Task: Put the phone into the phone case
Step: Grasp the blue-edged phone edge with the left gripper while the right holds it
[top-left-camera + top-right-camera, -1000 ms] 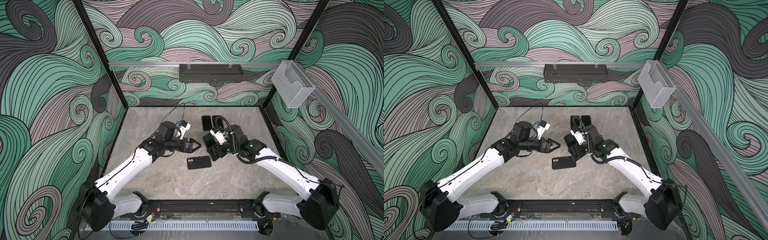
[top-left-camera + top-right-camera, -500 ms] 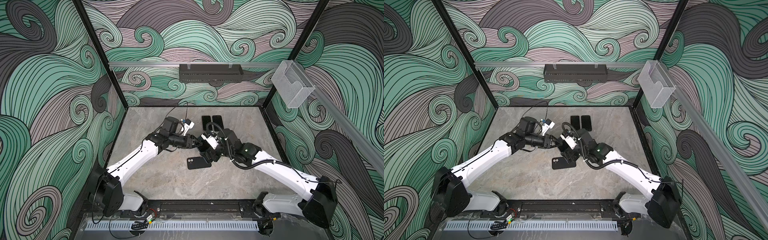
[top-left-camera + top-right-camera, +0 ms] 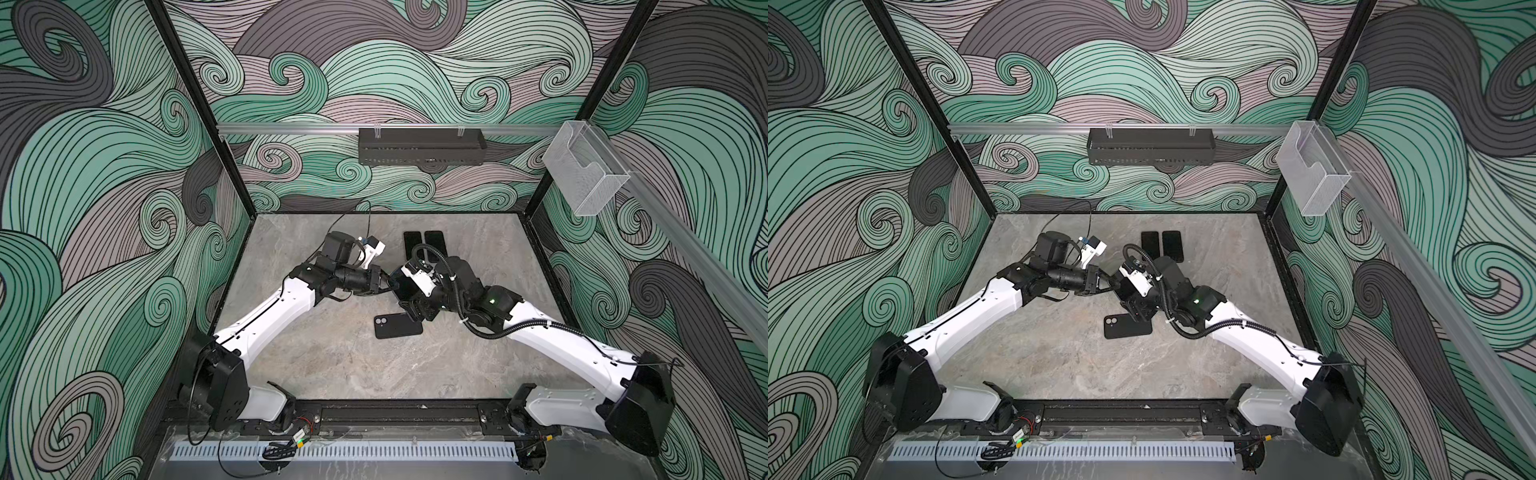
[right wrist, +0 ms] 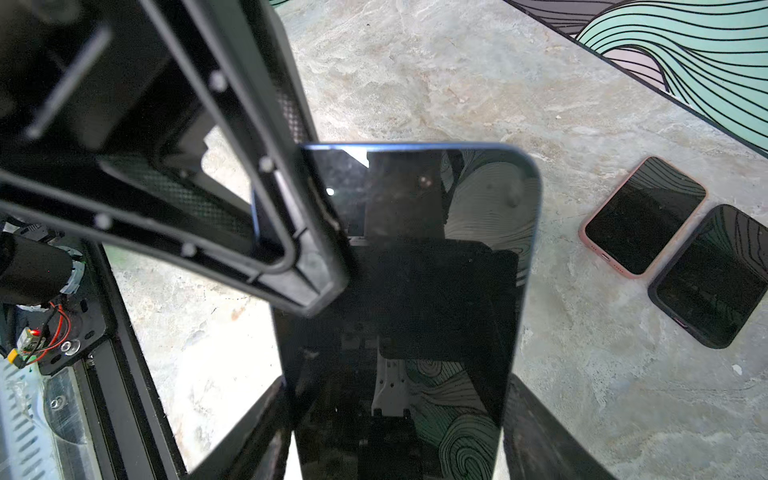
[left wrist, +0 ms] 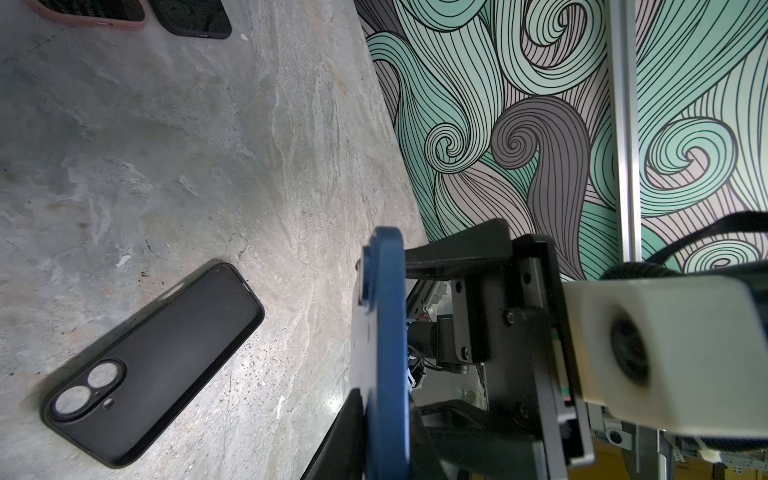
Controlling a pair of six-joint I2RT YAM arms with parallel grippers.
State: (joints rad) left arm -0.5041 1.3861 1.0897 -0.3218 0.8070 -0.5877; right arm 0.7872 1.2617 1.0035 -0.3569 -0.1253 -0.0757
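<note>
My right gripper spans the phone's long edges that must enter the phone case. My left gripper should hold the phone while my right gripper pinches both the phone's front and back sides.
A blue phone with a dark screen is held off the table at the middle, seen in both top views. My right gripper is shut on the phone's two long edges. My left gripper comes in from the left and is shut on the phone's front and back, which show edge-on between its fingers. One left finger lies flat on the screen. The black phone case lies empty on the table just below the grippers, camera cutouts to the left.
Two more phones lie side by side at the back of the table, one in a pink case and one in a dark case. A black shelf hangs on the back wall and a clear holder on the right rail.
The left arm has reached right to the phone and its jaws have closed on it. The right arm has carried the phone left and forward, nearer the case.
</note>
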